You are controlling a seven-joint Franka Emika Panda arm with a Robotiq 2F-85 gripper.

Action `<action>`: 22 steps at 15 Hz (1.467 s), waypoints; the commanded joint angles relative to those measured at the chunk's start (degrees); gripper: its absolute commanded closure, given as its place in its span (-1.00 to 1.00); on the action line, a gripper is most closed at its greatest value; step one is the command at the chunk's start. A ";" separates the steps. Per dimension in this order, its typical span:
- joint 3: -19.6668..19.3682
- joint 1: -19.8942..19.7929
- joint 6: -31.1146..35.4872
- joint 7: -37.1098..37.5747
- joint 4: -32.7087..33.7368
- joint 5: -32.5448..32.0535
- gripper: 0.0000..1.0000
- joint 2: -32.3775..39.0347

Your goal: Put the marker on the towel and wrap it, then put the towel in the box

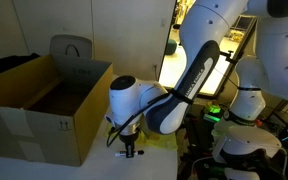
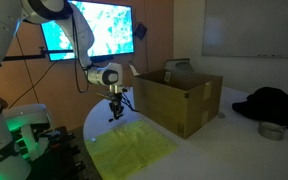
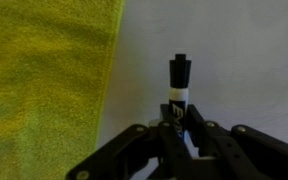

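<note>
The marker [image 3: 179, 76] is level in my gripper's fingers and the yellow towel lies flat and empty, so I continue to the towel's middle [image 2: 131, 147] and let go there.
In the wrist view my gripper [image 3: 179, 112] is shut on the marker [image 3: 178, 80], a slim dark pen with a white band. Its capped end sticks out past the fingertips over the pale table. The yellow towel [image 3: 44, 80] lies flat just left of it, apart from the marker. In both exterior views the gripper [image 2: 115, 112] [image 1: 129, 150] points down close to the table. It hangs at the far edge of the spread towel [image 2: 134, 150], beside the open brown box [image 2: 179, 100] [image 1: 44, 100].
A black garment [image 2: 274, 103] and a small grey roll [image 2: 272, 131] lie on the table beyond the box. A lit monitor [image 2: 94, 30] hangs behind the arm. A white robot base with a green light [image 2: 24, 125] stands by the table edge.
</note>
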 commanded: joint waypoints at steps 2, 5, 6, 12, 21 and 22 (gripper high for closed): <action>-0.10 -4.78 -0.84 -2.25 -8.06 -1.43 0.75 -9.29; -1.78 -7.66 -1.04 -1.17 -10.95 -1.68 0.75 -11.95; -2.52 -8.53 -1.16 -0.51 -11.47 -2.05 0.75 -12.28; -7.87 -10.09 -0.59 6.39 -11.08 -8.71 0.75 -8.78; -11.01 -9.64 0.41 12.34 -9.71 -11.83 0.75 -3.22; -10.97 -9.67 0.49 12.36 -9.74 -11.68 0.75 -3.04</action>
